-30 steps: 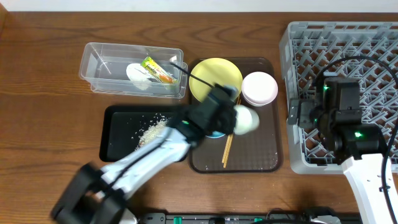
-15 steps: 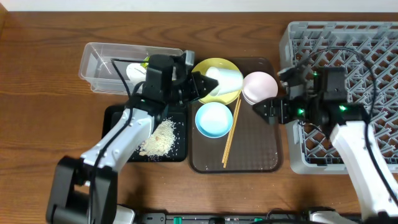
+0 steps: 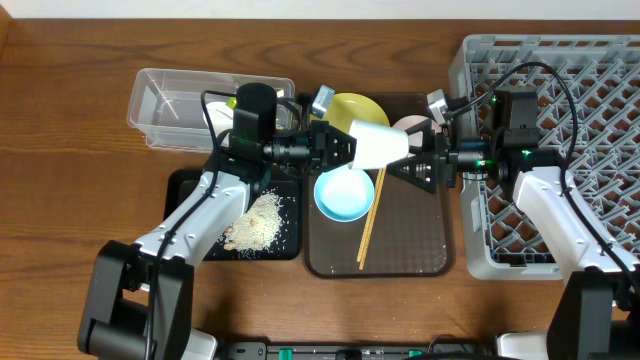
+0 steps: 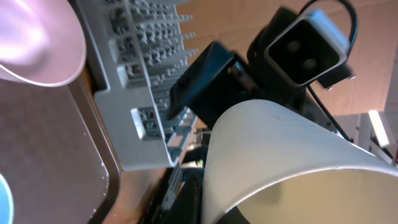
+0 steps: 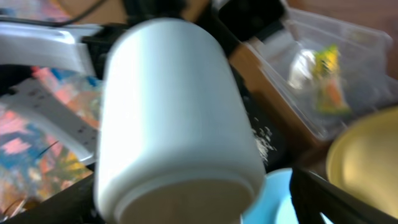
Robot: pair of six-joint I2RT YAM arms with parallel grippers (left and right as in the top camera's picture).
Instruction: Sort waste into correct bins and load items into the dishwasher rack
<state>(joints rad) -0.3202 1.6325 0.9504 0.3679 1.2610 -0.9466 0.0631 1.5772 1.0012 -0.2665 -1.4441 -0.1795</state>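
My right gripper should take hold of the cup's base (image 3: 403,147) and carry the cup to the dishwasher rack, because my left gripper is holding the small white cup's rim (image 3: 357,150) far from that rack.
The small white cup (image 3: 378,145) hangs on its side above the brown tray, and my left gripper (image 3: 338,148) is shut on its rim. It fills the left wrist view as the cup (image 4: 280,155). From the right, my right gripper (image 3: 412,160) is closing, its fingers (image 5: 336,199) on either side of the cup's base (image 5: 174,112). Under the cup lie the light blue bowl (image 3: 345,193) and the chopsticks (image 3: 368,220). The yellow plate (image 3: 352,106) and pink bowl (image 3: 406,124) sit behind, partly hidden. The grey dishwasher rack (image 3: 560,90) is at the right.
The clear tub (image 3: 170,105) at the back left holds the paper wad (image 3: 214,116) and the wrapper (image 3: 237,100). The black tray (image 3: 185,215) in front of it holds rice scraps (image 3: 255,218). The brown tray (image 3: 410,240) lies between the black tray and the rack.
My left arm has lifted the cup higher over the brown tray. My right gripper has come left off the rack to meet it, its fingers now around the cup's base.
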